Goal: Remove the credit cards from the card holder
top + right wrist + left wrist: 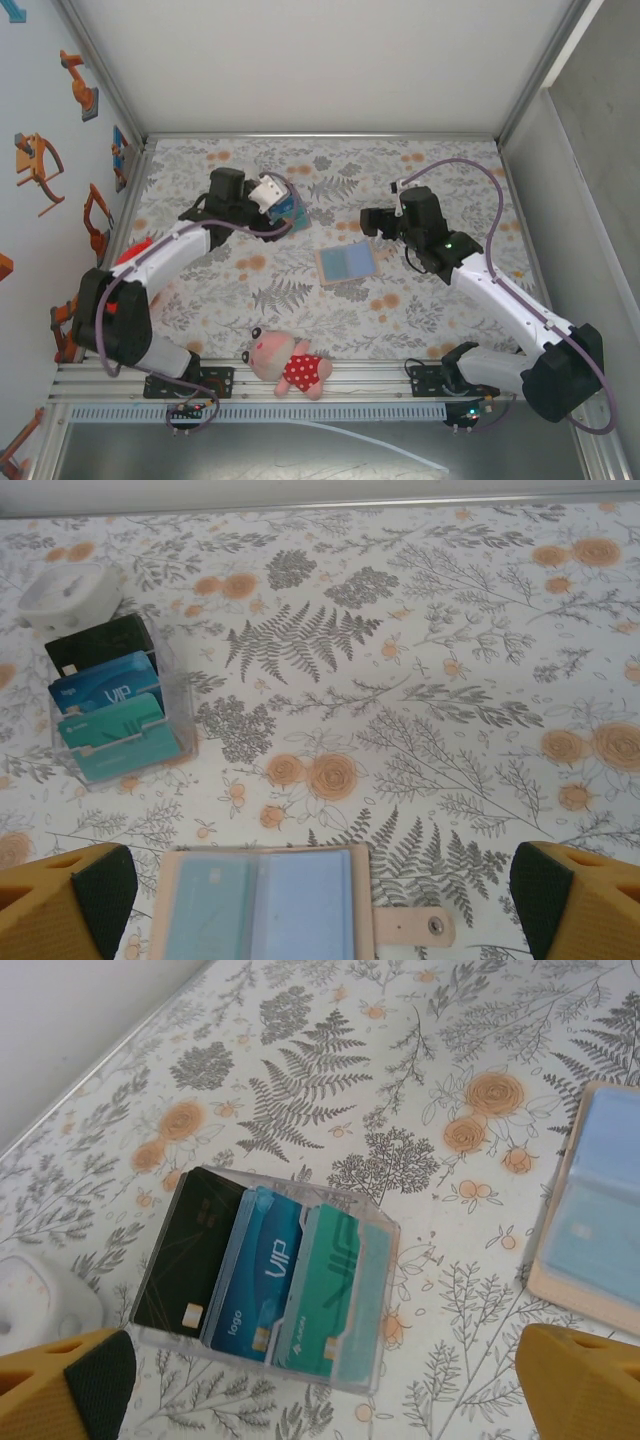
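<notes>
The tan card holder is open, and its pale teal card is clear to reach. My right gripper should keep moving there until its fingers are over that card.
The tan card holder lies open and flat in the middle of the table, blue-grey inner faces up. Its snap tab points right in the right wrist view. A pale teal card shows in its left pocket. My right gripper hovers above the holder's edge, fingers wide apart, holding nothing; from the top camera it sits just right of the holder. My left gripper is open too, over a clear stand. The holder's edge lies to the right in the left wrist view.
The clear stand holds a black, a blue VIP and a teal card. A white object sits beside it. A pink plush toy in a red dress lies near the front rail. Walls enclose the floral mat on three sides.
</notes>
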Available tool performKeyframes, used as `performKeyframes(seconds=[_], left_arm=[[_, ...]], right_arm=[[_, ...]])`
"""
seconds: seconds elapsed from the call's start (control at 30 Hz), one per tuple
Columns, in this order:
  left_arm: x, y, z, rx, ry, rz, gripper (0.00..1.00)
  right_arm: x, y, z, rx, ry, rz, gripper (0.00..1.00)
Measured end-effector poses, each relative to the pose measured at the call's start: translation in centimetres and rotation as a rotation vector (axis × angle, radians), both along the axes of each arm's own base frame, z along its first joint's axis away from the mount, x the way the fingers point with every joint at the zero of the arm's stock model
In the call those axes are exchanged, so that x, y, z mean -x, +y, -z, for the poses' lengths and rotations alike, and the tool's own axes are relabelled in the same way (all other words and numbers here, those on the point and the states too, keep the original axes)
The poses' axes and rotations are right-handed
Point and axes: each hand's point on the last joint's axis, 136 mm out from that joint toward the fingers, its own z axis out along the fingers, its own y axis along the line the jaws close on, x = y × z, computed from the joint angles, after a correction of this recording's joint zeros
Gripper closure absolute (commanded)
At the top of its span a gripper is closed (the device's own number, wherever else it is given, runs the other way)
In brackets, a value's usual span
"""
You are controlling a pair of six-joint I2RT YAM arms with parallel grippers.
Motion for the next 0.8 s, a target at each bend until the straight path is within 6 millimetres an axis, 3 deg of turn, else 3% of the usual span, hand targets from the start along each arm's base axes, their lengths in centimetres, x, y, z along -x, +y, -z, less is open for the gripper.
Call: performKeyframes(seconds=[0.17, 0.5, 0.8], left_arm=[[2.7, 0.8, -1.1, 0.073, -0.054, -0.097, 0.03], [5.3, 5.4, -4.8, 0.285, -0.162, -0.352, 0.03], [6.5, 8.9, -5.2, 0.414, -0.187, -0.554, 0.03]], right_arm=[[0.4, -0.8, 1.2, 0.024, 0.030, 0.030, 0.01], [2.1, -2.1, 4.6, 0.037, 0.126, 0.080, 0.01], [3.3, -1.9, 8.4, 0.061, 0.232, 0.093, 0.02]])
